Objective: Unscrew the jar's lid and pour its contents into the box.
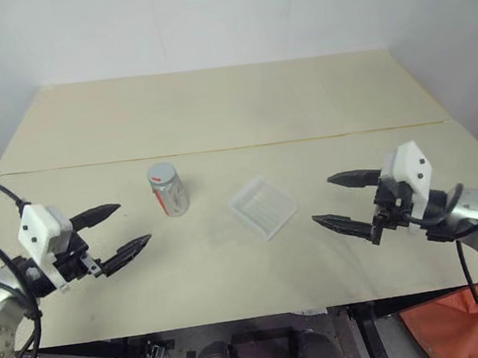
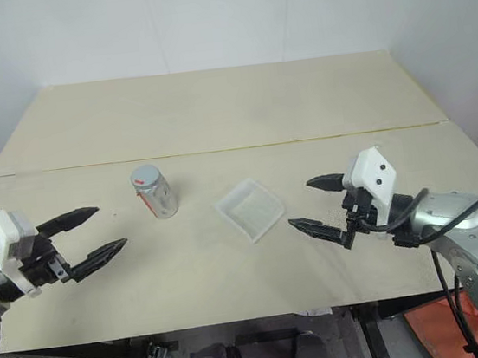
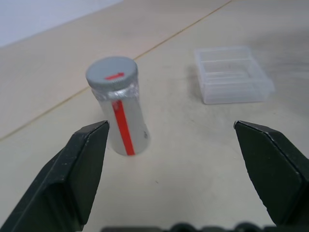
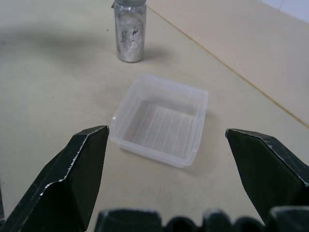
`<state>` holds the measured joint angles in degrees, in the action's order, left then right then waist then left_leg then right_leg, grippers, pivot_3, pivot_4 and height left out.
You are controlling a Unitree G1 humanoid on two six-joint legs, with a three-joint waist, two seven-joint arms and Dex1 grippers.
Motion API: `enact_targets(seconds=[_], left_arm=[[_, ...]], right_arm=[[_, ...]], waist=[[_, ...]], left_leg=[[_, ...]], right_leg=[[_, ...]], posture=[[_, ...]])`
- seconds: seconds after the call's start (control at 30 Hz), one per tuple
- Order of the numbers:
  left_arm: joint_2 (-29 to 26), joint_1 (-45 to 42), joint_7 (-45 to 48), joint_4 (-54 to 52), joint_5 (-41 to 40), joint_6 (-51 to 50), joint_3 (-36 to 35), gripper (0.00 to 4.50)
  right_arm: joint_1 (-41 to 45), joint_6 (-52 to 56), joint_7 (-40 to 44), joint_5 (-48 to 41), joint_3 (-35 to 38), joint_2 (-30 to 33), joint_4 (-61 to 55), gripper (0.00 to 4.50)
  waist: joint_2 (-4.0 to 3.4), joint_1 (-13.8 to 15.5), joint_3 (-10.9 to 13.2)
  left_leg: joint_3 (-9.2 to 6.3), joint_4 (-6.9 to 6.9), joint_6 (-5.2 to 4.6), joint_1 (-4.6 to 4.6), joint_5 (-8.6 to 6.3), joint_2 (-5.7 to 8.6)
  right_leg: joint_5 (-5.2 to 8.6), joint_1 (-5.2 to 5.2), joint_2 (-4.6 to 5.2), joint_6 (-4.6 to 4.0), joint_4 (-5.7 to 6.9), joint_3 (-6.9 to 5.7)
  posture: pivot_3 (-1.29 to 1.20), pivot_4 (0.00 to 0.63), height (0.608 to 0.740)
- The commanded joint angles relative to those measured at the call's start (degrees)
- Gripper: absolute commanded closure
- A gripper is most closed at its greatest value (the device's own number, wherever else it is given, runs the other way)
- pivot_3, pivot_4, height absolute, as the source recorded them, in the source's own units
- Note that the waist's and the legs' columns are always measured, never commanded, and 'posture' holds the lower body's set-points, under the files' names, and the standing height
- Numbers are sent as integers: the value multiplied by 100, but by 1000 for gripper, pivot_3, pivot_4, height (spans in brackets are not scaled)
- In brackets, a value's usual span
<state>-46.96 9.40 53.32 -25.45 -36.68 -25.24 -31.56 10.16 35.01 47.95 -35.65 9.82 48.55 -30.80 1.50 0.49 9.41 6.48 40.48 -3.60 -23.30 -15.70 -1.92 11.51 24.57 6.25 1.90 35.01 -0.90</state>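
I see that the round grey lid (image 1: pixel 161 172) is almost as wide as the jar (image 1: pixel 170 195), so the lid will come off in one piece over a wide jar opening when I unscrew it.
The jar (image 1: pixel 169 191) stands upright on the table, left of centre, a red stripe down its clear side. Its grey lid (image 3: pixel 112 74) with a small red mark sits screwed on top. The contents cannot be made out through the cloudy wall. The box (image 1: pixel 262 207), a shallow clear tray, lies empty just right of the jar. My left gripper (image 1: pixel 123 227) hovers open to the jar's left and nearer to me, pointing toward it. To the right of the box my right gripper (image 1: pixel 339 199) is open too, its fingers aimed at the tray (image 4: pixel 162 120).
The pale table (image 1: pixel 213 112) has a seam running across it behind the jar and box. A white wall rises at the far edge. An orange-red object (image 1: pixel 449 328) lies on the floor below the table's front right corner.
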Motion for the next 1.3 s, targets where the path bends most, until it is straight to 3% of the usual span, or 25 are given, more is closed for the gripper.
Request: enact_targets(seconds=[0.03, 0.2, 0.33, 0.53, 0.9, 1.3], left_arm=[[-21, 116, -134, -420, -285, -180, -357, 12], [79, 22, -365, -409, -213, -167, -109, 12], [342, -336, -869, -138, 308, 47, 488, 12], [971, -863, -1520, 200, 866, 261, 1210, 12], [1755, -2242, -2010, 2202, 1793, 1065, 2031, 12], [2507, -2967, -2044, 3597, 2106, 2064, 2335, 12]], right_arm=[[214, -129, 249, -100, 159, 131, 69, 0], [449, -132, 248, 27, 85, 91, 213, 0], [459, -150, 266, -21, 158, 91, 74, 0], [391, -299, 419, -12, 341, 153, -16, 0], [612, -94, 47, -57, 390, 138, -404, 0], [447, 19, -88, -126, 566, 220, -654, 0]], waist=[[-1, 1, 0], [-1, 20, 0], [-1, 30, 0], [1, 19, 0], [1, 22, 0], [2, 18, 0]], left_leg=[[0, -2, 1, 4, 1, 0], [-3, -4, 6, 17, 3, 0], [-2, -7, 5, 13, 4, 2], [-2, -8, 4, 13, 5, 6], [-5, -7, 3, 12, 5, 9], [-7, -7, 0, 11, 4, 8]], right_leg=[[4, -1, 0, -7, 1, 0], [9, -15, -1, -17, 1, -3], [8, -12, -2, -15, 0, -1], [-11, -16, -5, 13, -1, -1], [-13, -17, -5, 16, -1, -4], [-14, -18, -4, 18, 0, -4]], posture=[[0, 150, 740], [0, 150, 740], [0, 150, 740], [0, 150, 740], [0, 150, 740], [0, 150, 740]])
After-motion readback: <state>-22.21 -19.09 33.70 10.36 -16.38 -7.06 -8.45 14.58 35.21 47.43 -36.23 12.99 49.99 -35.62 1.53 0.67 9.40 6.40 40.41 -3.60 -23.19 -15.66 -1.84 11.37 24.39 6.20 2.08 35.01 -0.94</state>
